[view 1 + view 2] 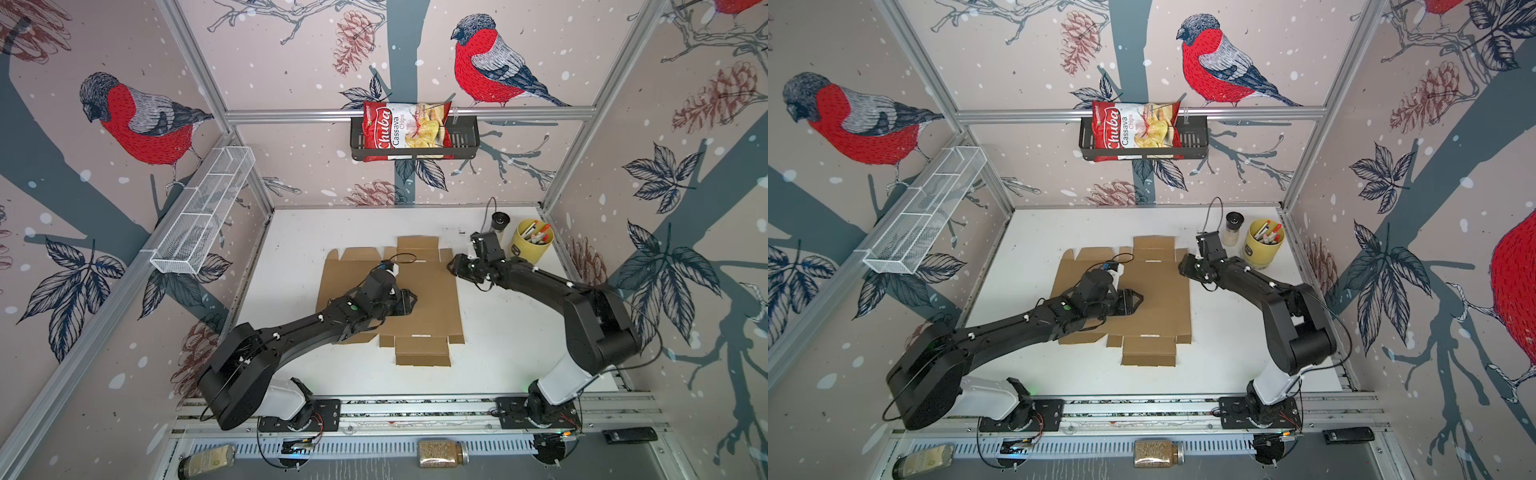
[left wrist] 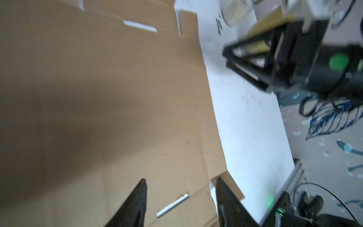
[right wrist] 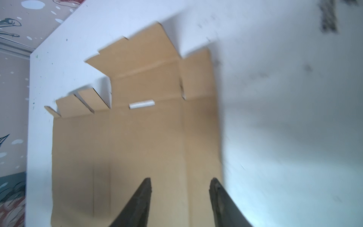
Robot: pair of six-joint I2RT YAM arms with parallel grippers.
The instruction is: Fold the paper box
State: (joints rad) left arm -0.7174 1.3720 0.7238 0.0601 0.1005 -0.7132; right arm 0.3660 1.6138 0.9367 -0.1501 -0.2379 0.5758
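Observation:
The paper box's end flaps point near and far. My right gripper should grab the sheet's long edge and turn those flaps to face my arms before folding.
The paper box is a brown cardboard sheet lying flat and unfolded on the white table, with flaps and tabs spread at its near and far ends. My left gripper hovers over the middle of the sheet. Its jaws are open with only cardboard showing between them. My right gripper is at the sheet's far right edge. It is open too, above the cardboard near that edge, and holds nothing.
A yellow cup of pens and a small black-lidded jar stand at the table's back right, close behind my right arm. A white wire basket hangs on the left wall. A black basket with a chips bag hangs on the back rail.

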